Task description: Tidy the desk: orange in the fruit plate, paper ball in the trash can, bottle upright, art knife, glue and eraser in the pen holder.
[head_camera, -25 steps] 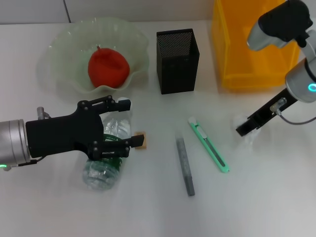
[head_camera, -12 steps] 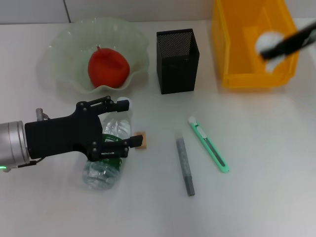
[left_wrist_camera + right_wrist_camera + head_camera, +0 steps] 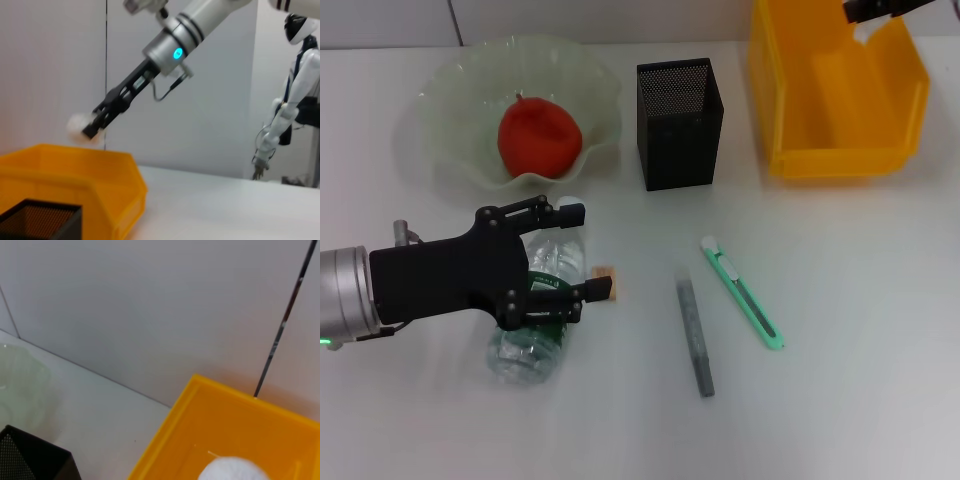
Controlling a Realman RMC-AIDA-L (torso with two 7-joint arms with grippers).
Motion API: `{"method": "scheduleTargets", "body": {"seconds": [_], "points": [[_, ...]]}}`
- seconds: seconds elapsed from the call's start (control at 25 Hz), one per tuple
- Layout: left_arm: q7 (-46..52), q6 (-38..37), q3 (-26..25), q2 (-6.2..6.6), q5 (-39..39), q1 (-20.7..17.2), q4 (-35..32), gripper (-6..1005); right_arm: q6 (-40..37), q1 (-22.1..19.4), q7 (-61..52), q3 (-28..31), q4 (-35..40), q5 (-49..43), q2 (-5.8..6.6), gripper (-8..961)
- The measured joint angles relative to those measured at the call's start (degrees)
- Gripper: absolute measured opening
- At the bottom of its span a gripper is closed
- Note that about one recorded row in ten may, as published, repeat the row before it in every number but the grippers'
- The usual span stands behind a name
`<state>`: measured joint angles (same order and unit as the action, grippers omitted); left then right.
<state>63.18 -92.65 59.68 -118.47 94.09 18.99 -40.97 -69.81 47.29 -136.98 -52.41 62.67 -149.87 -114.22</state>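
My left gripper's fingers are open above the lying bottle, one near its cap and the other over its green label [image 3: 550, 283]. I should move over to the cap end and take hold there before I tip the bottle upright.
My right gripper [image 3: 873, 10] is above the far rim of the yellow trash bin [image 3: 790, 110], shut on the white paper ball [image 3: 230, 471]. The left wrist view shows the right gripper [image 3: 92, 130] with the ball [image 3: 76, 125] over the bin. My left gripper [image 3: 582, 252] is open and straddles the clear bottle [image 3: 528, 340], which lies on its side. The small eraser [image 3: 606, 275] lies just past its lower finger. The orange [image 3: 539, 137] sits in the green fruit plate [image 3: 450, 90]. The grey glue stick [image 3: 695, 335] and green art knife [image 3: 742, 292] lie on the table. The black mesh pen holder [image 3: 680, 120] stands upright.
The pen holder stands between the plate and the bin at the back of the white table [image 3: 840, 380]. Another robot [image 3: 295, 100] stands far off in the left wrist view.
My right gripper has lifted the paper ball from the table at the right and carried it up over the yellow bin. My left gripper has stayed over the bottle.
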Motion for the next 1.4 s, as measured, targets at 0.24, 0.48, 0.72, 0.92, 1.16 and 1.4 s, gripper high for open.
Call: {"method": "scheduleTargets", "body": {"seconds": [0.24, 0.48, 0.72, 0.92, 1.16, 1.4], "points": [[3.5, -3.6, -0.1, 0.0, -1.8, 0.0, -1.5, 832, 1.0, -1.4, 1.5, 0.1, 1.0, 3.9, -0.49, 685], [28.0, 0.9, 2.6, -0.32, -1.6, -4.8, -17.6, 830, -2.6, -14.3, 12.0, -0.7, 16.2, 19.2, -4.66, 797], [62.8, 23.1, 21.8, -0.26, 15.0, -17.6, -52.9, 829, -7.1, -36.0, 35.2, -7.2, 16.8, 48.9, -5.24, 840], [89.1, 28.7, 30.3, -0.27, 32.9, -16.7, -63.0, 828, -11.8, -41.1, 49.1, -7.2, 6.1, 55.1, -5.12, 837], [100.9, 29.4, 33.8, -0.52, 42.7, -8.8, -55.2, 829, -13.4, -42.2, 55.8, -6.7, -1.2, 55.3, -5.2, 833], [101.7, 33.1, 34.2, -0.66, 42.6, -4.8, -45.4, 828, -14.7, -42.4, 56.5, -6.7, -4.1, 55.4, -5.2, 829]]}}
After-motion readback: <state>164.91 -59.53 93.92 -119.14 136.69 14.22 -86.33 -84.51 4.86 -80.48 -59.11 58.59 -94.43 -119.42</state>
